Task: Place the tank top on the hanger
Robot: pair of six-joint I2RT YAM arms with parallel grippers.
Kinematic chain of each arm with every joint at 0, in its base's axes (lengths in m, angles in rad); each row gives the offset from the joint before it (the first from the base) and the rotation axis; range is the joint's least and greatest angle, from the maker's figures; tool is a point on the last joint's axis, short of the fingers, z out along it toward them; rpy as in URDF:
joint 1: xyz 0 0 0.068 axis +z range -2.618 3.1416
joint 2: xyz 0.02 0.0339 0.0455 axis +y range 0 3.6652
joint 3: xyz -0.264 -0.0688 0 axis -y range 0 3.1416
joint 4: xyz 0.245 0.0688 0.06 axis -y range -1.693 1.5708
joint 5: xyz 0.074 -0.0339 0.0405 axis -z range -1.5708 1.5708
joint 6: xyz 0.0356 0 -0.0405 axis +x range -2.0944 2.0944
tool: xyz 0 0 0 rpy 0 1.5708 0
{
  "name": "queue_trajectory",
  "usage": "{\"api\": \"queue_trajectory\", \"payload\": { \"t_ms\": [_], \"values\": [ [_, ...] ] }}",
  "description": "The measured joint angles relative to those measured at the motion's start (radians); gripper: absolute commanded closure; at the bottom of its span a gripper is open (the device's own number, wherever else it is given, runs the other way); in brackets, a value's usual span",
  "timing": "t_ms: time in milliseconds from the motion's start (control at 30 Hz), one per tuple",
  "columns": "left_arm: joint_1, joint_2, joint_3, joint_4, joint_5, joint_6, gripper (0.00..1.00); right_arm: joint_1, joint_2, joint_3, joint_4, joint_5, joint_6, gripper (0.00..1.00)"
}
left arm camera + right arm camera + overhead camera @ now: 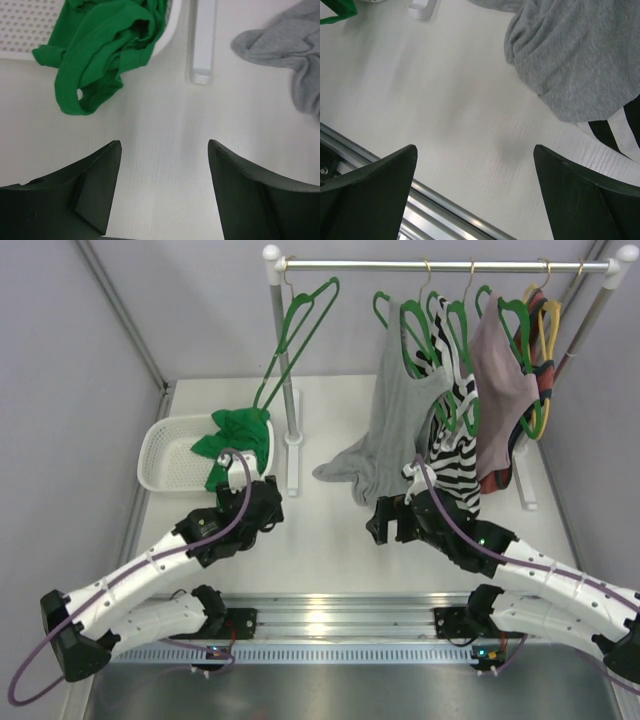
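Note:
My left gripper is to keep moving toward that end [71, 91] of the green tank top, which sticks out past the basket's near rim [20, 56], until its open fingertips straddle it.
The green tank top [235, 432] lies crumpled, half in a white basket [165, 455] and half spilling over its near rim; in the left wrist view the top [100, 45] is at the upper left. An empty green hanger [300, 325] hangs tilted at the left end of the rail. My left gripper [268, 498] is open and empty, well above the table just in front of the basket's right end, its jaws wide apart [165, 145]. My right gripper [385, 518] is open and empty [475, 148] over bare table, near the hem of a grey top.
The clothes rack [440, 264] holds a grey top [395, 420], a striped top [455, 455], a mauve garment [500, 380], spare green hangers and a yellow hanger [550, 325]. The rack's left post and foot [292, 445] stand beside the basket. A metal rail [330, 620] runs along the near edge.

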Motion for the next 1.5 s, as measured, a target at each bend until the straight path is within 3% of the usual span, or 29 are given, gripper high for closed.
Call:
{"api": "queue_trajectory", "payload": {
  "t_ms": [400,533,1300,1400,1500],
  "values": [
    [0.422,0.123,0.029,0.031,0.127,0.118,0.28,0.000,0.001,0.018,-0.001,-0.043,-0.016,0.00],
    [0.505,0.125,-0.001,0.041,0.166,0.117,0.29,0.000,0.001,0.018,-0.001,-0.050,-0.017,0.00],
    [0.568,0.253,-0.166,0.211,0.182,0.075,0.36,0.000,0.029,0.018,0.037,-0.109,-0.016,0.00],
    [0.569,0.261,-0.169,0.233,0.177,0.078,0.47,0.000,0.029,0.018,0.047,-0.121,-0.016,0.00],
    [0.569,0.258,-0.172,0.241,0.169,0.086,0.66,0.000,0.031,0.018,0.058,-0.127,-0.016,0.00]
  ]
}}
